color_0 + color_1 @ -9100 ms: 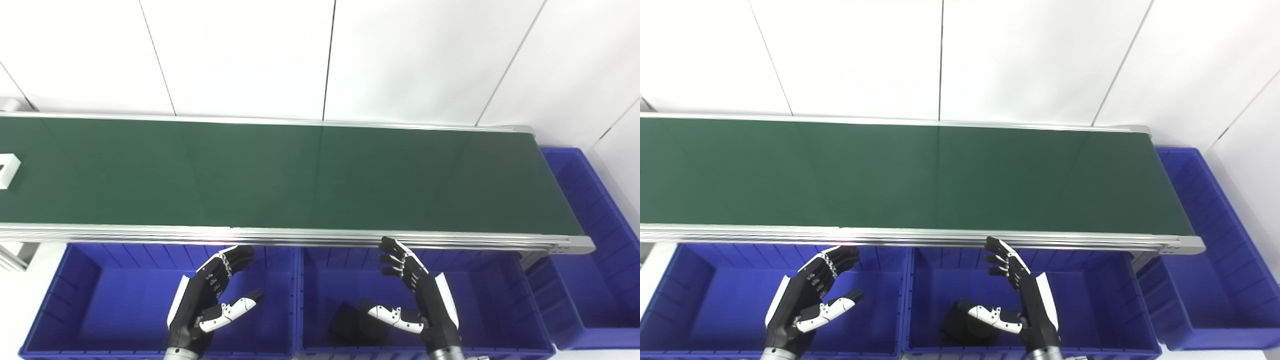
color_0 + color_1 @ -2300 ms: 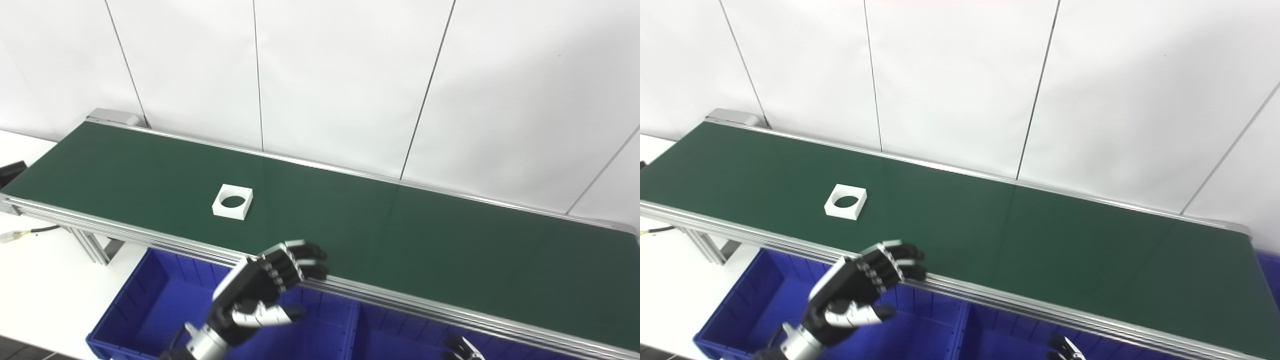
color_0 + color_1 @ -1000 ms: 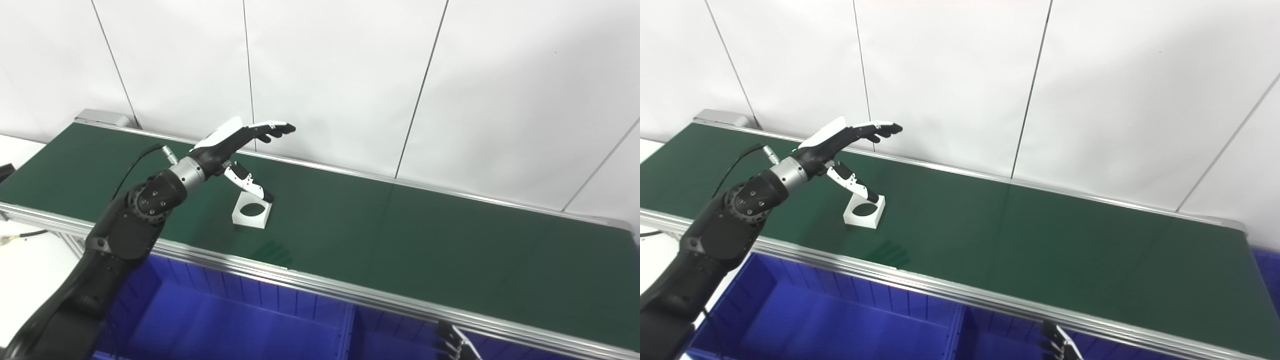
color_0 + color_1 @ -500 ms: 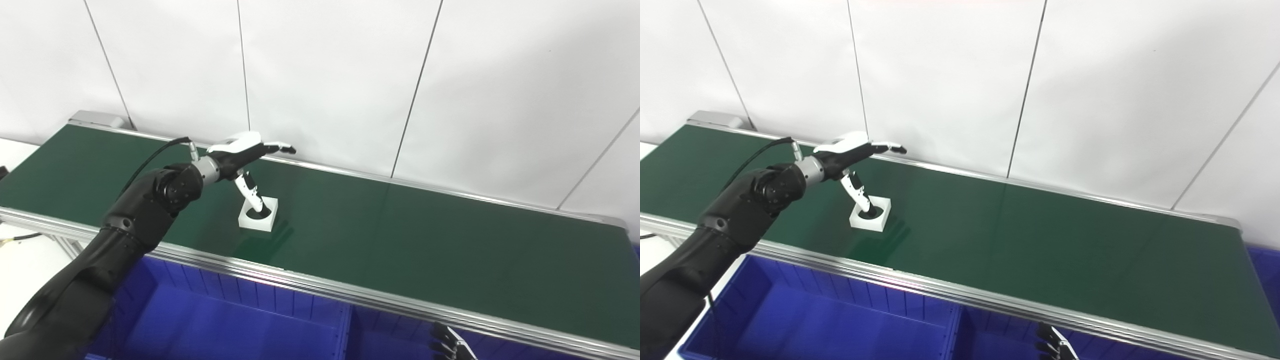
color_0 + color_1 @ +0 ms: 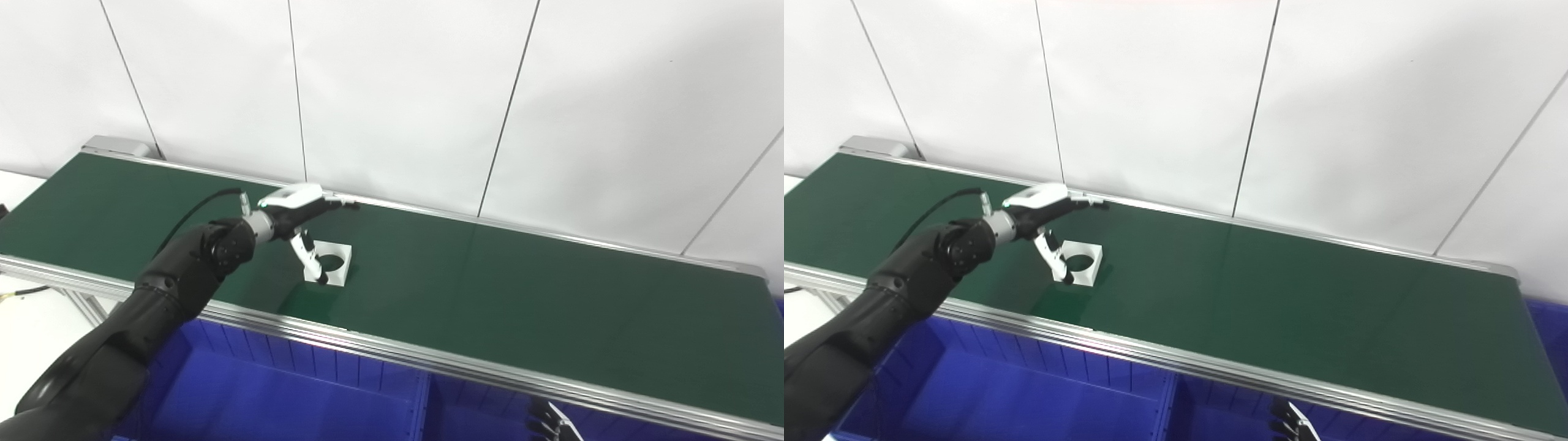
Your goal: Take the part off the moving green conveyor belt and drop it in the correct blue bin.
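I expect the white square part (image 5: 342,276) to come up open all the way through when I lift it, because dark green shows inside the round hole (image 5: 332,262).
A white square part with a round hole (image 5: 331,264) lies flat on the green conveyor belt (image 5: 520,294), left of its middle. My left hand (image 5: 299,208) reaches over the belt from the left and hovers at the part. It is open, with the fingers (image 5: 334,203) stretched out above the part's far side. The thumb (image 5: 311,262) points down against the part's left side. The hand holds nothing. The part also shows in the right eye view (image 5: 1081,264). Of my right hand (image 5: 550,424), only straight fingertips show at the bottom edge, below the belt's near rail.
Two blue bins stand under the belt's near rail, one at bottom left (image 5: 275,398) and one beside it (image 5: 478,413). Another blue bin (image 5: 1546,321) shows at the belt's right end. A white panelled wall runs behind the belt.
The part has travelled right along the belt. My left hand has come down lower, and its thumb has gone from the part's hole to its left side. The right hand has stayed low.
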Robot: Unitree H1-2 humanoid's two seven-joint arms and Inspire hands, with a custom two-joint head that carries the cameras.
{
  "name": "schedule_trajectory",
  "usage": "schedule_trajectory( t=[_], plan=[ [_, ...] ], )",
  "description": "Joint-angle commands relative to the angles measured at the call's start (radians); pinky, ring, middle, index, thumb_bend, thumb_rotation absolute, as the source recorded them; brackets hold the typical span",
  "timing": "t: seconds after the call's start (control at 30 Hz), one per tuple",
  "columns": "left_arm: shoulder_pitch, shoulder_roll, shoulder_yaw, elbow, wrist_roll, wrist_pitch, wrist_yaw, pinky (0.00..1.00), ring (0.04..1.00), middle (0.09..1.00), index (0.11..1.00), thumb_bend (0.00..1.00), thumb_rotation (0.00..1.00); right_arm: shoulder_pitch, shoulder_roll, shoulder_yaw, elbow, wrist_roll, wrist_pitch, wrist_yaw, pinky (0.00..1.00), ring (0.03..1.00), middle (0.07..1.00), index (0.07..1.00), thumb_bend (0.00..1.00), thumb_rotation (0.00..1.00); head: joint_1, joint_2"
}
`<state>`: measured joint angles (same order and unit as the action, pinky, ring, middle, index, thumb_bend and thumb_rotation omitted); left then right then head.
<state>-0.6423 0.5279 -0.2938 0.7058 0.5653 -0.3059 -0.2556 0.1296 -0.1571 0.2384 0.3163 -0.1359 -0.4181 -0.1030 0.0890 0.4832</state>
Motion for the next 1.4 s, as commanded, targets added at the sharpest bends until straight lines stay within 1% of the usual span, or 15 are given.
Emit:
schedule_trajectory(
  t=[0.0,0.2,0.27,0.37,0.57,0.77,0.83,0.9,1.1,1.13,1.17,1.2,1.23,1.27,1.37],
  plan=[
    [-0.031,-0.001,0.004,-0.019,-0.014,-0.011,0.025,1.0,0.963,0.928,0.906,0.98,0.11,0.0,0.0,-0.004,-0.027,0.005,-0.052,-0.02,0.72,0.78,0.827,0.842,0.66,0.0,0.0,0.001],
    [-0.018,-0.025,-0.017,0.017,-0.006,-0.028,0.041,1.0,0.963,0.927,0.9,0.99,0.12,0.006,0.0,-0.002,-0.03,0.002,-0.051,-0.024,0.72,0.78,0.825,0.841,0.66,0.0,-0.004,0.006],
    [-0.012,-0.033,-0.021,0.02,-0.006,-0.024,0.044,1.0,0.961,0.923,0.898,0.98,0.09,0.009,-0.001,-0.001,-0.03,0.0,-0.051,-0.027,0.72,0.779,0.824,0.842,0.66,0.0,-0.005,0.008],
    [-0.001,-0.05,-0.021,0.041,-0.016,-0.026,0.052,1.0,0.971,0.93,0.899,0.97,0.08,0.014,-0.002,0.0,-0.034,0.008,-0.051,-0.024,0.71,0.779,0.825,0.842,0.66,0.0,-0.005,0.006],
    [0.02,-0.083,-0.005,0.084,-0.048,-0.084,0.1,1.0,0.937,0.915,0.886,0.96,0.05,0.023,-0.008,-0.001,-0.045,0.014,-0.052,-0.023,0.7,0.78,0.838,0.849,0.65,0.0,-0.008,0.005],
    [0.035,-0.117,-0.001,0.106,-0.071,-0.073,0.113,1.0,0.942,0.916,0.874,0.95,0.03,0.027,-0.006,-0.002,-0.045,0.014,-0.052,-0.029,0.7,0.779,0.834,0.842,0.64,0.0,-0.014,0.001],
    [0.036,-0.13,0.001,0.128,-0.071,-0.086,0.141,0.87,0.899,0.887,0.847,0.91,0.0,0.031,-0.007,0.0,-0.046,0.006,-0.052,-0.035,0.69,0.777,0.833,0.843,0.64,0.0,-0.015,-0.002],
    [0.035,-0.135,-0.01,0.144,-0.052,-0.1,0.179,0.78,0.859,0.859,0.821,0.88,0.0,0.035,-0.007,0.001,-0.048,0.002,-0.052,-0.04,0.69,0.777,0.833,0.844,0.65,0.0,-0.018,-0.003],
    [0.015,-0.161,-0.027,0.232,-0.023,-0.115,0.318,0.64,0.702,0.754,0.693,0.76,0.0,0.047,-0.007,-0.003,-0.06,0.013,-0.052,-0.036,0.7,0.782,0.829,0.841,0.66,0.0,-0.024,0.002],
    [0.011,-0.163,-0.031,0.246,-0.015,-0.119,0.34,0.57,0.643,0.703,0.666,0.72,0.0,0.048,-0.008,-0.003,-0.06,0.015,-0.052,-0.035,0.7,0.785,0.83,0.843,0.66,0.0,-0.024,0.002],
    [0.005,-0.164,-0.038,0.266,-0.006,-0.124,0.364,0.53,0.613,0.677,0.652,0.69,0.0,0.051,-0.009,-0.004,-0.063,0.016,-0.052,-0.034,0.7,0.787,0.831,0.845,0.66,0.0,-0.024,0.005],
    [0.0,-0.165,-0.043,0.28,0.001,-0.128,0.381,0.51,0.493,0.583,0.584,0.58,0.0,0.053,-0.01,-0.004,-0.066,0.016,-0.052,-0.035,0.71,0.787,0.831,0.844,0.65,0.0,-0.024,0.006],
    [-0.006,-0.164,-0.053,0.296,0.014,-0.129,0.399,0.48,0.444,0.542,0.557,0.52,0.0,0.056,-0.011,-0.004,-0.069,0.014,-0.052,-0.037,0.71,0.786,0.83,0.844,0.65,0.0,-0.025,0.009],
    [-0.01,-0.164,-0.063,0.308,0.023,-0.131,0.414,0.41,0.422,0.518,0.547,0.49,0.0,0.058,-0.011,-0.004,-0.071,0.013,-0.052,-0.038,0.71,0.786,0.831,0.844,0.65,0.0,-0.025,0.009],
    [-0.018,-0.155,-0.103,0.336,0.062,-0.144,0.475,0.37,0.421,0.5,0.522,0.48,0.0,0.066,-0.012,-0.004,-0.079,0.008,-0.052,-0.045,0.7,0.781,0.827,0.842,0.66,0.0,-0.028,0.014]
  ],
)
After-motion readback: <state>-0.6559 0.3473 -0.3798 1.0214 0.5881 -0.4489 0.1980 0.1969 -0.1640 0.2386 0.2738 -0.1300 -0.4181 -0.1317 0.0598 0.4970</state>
